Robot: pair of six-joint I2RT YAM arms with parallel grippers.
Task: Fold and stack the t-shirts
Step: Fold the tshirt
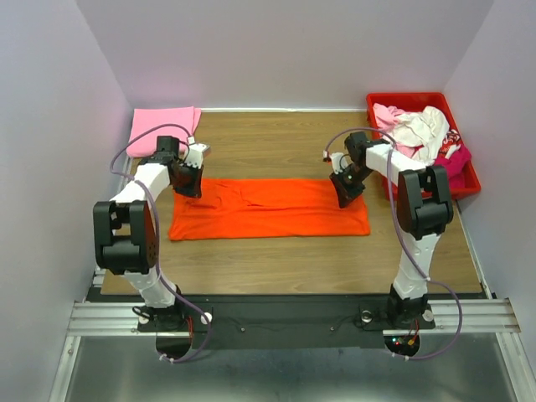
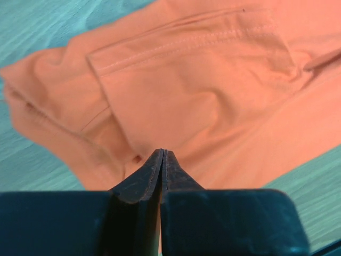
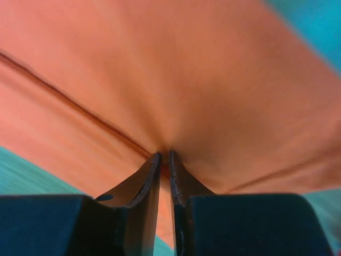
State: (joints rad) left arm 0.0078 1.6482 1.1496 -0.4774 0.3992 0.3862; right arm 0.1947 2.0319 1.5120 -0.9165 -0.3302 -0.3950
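The orange t-shirt is lying crosswise as a long strip [image 1: 268,213], so next I swing one end of it to the table's front edge [image 1: 308,285] with my right gripper before I fold it.
The bright orange t-shirt [image 1: 268,209] lies flat on the wooden table as a long strip, left to right. My left gripper [image 1: 188,186] is at its far left corner, jaws pressed together above the cloth by the sleeve seam in the left wrist view [image 2: 162,153]. My right gripper [image 1: 345,194] is at the far right part of the strip, and in the right wrist view [image 3: 164,154] its jaws pinch a pucker of the orange cloth [image 3: 176,80]. A folded light pink t-shirt [image 1: 163,130] lies at the far left corner.
A red plastic crate [image 1: 406,98] stands at the far right and holds a heap of white shirts [image 1: 419,130] and a magenta one [image 1: 452,159]. Grey walls close the table in on three sides. Bare wood shows in front of the orange strip.
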